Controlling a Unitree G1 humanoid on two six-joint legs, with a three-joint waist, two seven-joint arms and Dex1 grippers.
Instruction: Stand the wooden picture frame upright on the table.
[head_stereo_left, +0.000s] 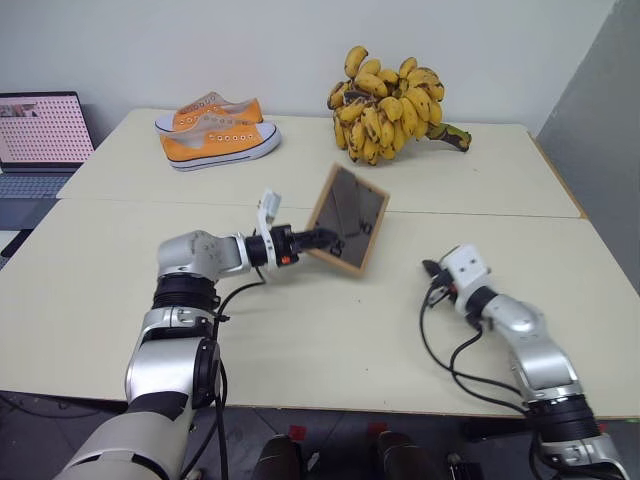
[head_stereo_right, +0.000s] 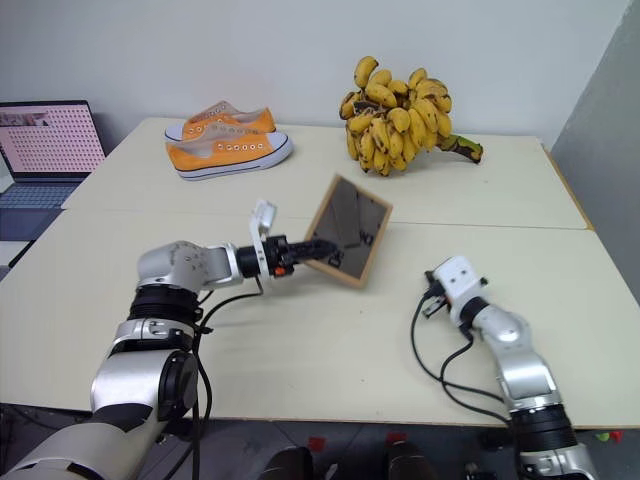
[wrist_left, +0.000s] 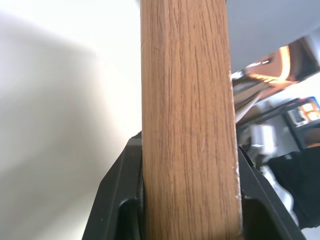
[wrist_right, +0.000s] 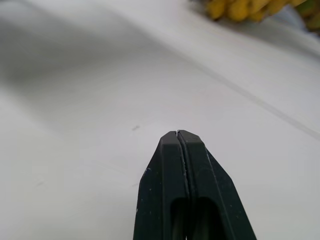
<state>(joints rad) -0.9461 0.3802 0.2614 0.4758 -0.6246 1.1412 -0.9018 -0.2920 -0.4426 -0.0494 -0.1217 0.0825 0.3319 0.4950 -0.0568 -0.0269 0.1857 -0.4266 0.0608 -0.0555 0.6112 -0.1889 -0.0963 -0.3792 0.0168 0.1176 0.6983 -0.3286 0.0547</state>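
Note:
The picture frame's stand is folded against its dark back (head_stereo_left: 347, 195), so my left gripper should steady the frame while my right gripper swings the stand open (head_stereo_left: 364, 206).
The wooden picture frame (head_stereo_left: 348, 218) hangs tilted in the air over the middle of the table (head_stereo_left: 300, 340), its dark back, with the stand, turned toward me. My left gripper (head_stereo_left: 322, 240) is shut on the frame's lower left edge. In the left wrist view the light-wood edge (wrist_left: 187, 125) stands between the two black fingers (wrist_left: 120, 200). My right gripper (head_stereo_left: 432, 270) is shut with nothing in it, low over the table to the right of the frame and apart from it; its fingertips (wrist_right: 178, 134) meet in the right wrist view.
A pair of orange shoes (head_stereo_left: 218, 130) lies at the back left of the table and a big bunch of bananas (head_stereo_left: 390, 100) at the back centre. An open laptop (head_stereo_left: 40, 140) sits on a surface beyond the table's left edge. A seam (head_stereo_left: 150, 200) crosses the tabletop.

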